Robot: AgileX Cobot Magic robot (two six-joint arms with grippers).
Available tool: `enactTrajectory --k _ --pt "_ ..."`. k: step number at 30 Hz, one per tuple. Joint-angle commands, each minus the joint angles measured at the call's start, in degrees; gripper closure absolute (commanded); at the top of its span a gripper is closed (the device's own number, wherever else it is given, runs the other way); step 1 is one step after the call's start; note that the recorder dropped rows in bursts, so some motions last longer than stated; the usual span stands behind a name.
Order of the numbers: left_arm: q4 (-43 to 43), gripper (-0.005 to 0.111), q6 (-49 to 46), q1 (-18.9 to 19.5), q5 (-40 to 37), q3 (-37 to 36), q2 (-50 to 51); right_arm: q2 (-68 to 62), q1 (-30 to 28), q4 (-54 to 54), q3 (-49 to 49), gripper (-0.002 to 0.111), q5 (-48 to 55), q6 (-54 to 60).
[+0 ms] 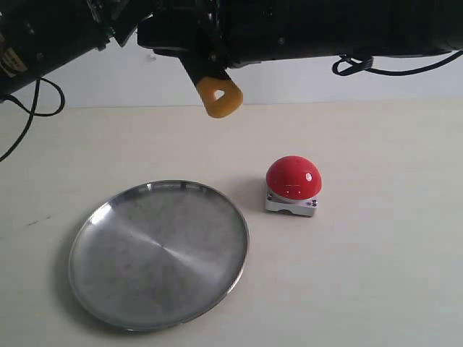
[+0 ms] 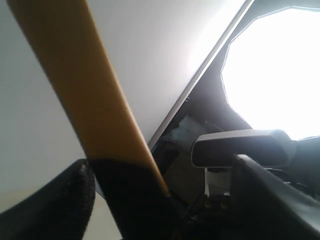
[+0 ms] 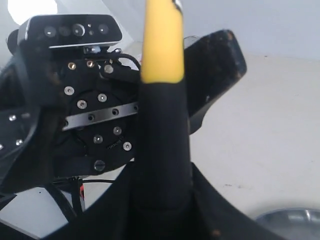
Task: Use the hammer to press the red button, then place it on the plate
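Note:
The hammer handle's black part (image 3: 164,150) is held by my right gripper inside my open left gripper. My left gripper should close before my right gripper lets go and moves away.
The hammer hangs in the air at the top of the exterior view, where both black arms meet. Only its yellow handle end (image 1: 219,96) shows below them; the head is hidden. My right gripper (image 3: 165,187) is shut on the black part of the hammer handle (image 3: 162,140). My left gripper (image 2: 160,172) stands open around the same handle (image 2: 85,90), which lies close to one finger (image 2: 75,195) and well apart from the other. The red button (image 1: 293,177) sits on the table, right of the plate (image 1: 94,231), and the plate's rim (image 3: 290,216) also shows in the right wrist view.
Black cables (image 1: 362,66) trail from the arms along the back wall. The left arm's wrist camera (image 3: 70,31) faces the right wrist view. The pale table (image 1: 391,275) spreads around plate and button.

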State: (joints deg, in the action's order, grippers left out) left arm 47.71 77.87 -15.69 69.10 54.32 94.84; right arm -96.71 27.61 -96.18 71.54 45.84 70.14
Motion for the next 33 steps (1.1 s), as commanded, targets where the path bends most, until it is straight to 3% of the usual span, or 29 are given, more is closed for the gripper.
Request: enactTrajectory --k 1,8,16,25,33 --pt "-0.3 0.053 -0.4 -0.2 0.9 0.5 -0.2 0.8 0.0 -1.8 0.8 0.108 2.7 1.3" --pt "0.2 0.107 -1.1 -0.2 0.9 0.5 -0.2 0.8 0.0 -1.9 0.8 0.108 2.7 1.3" --pt "0.3 0.107 -2.0 -0.2 0.9 0.5 -0.2 0.8 0.0 -1.3 0.8 0.103 2.5 1.3" --pt "0.2 0.107 -3.0 -0.2 0.9 0.5 -0.2 0.8 0.0 1.2 0.8 0.066 2.2 1.7" --pt "-0.2 0.107 -4.2 -0.2 0.9 0.5 -0.2 0.8 0.0 10.4 0.8 0.035 2.1 1.3"
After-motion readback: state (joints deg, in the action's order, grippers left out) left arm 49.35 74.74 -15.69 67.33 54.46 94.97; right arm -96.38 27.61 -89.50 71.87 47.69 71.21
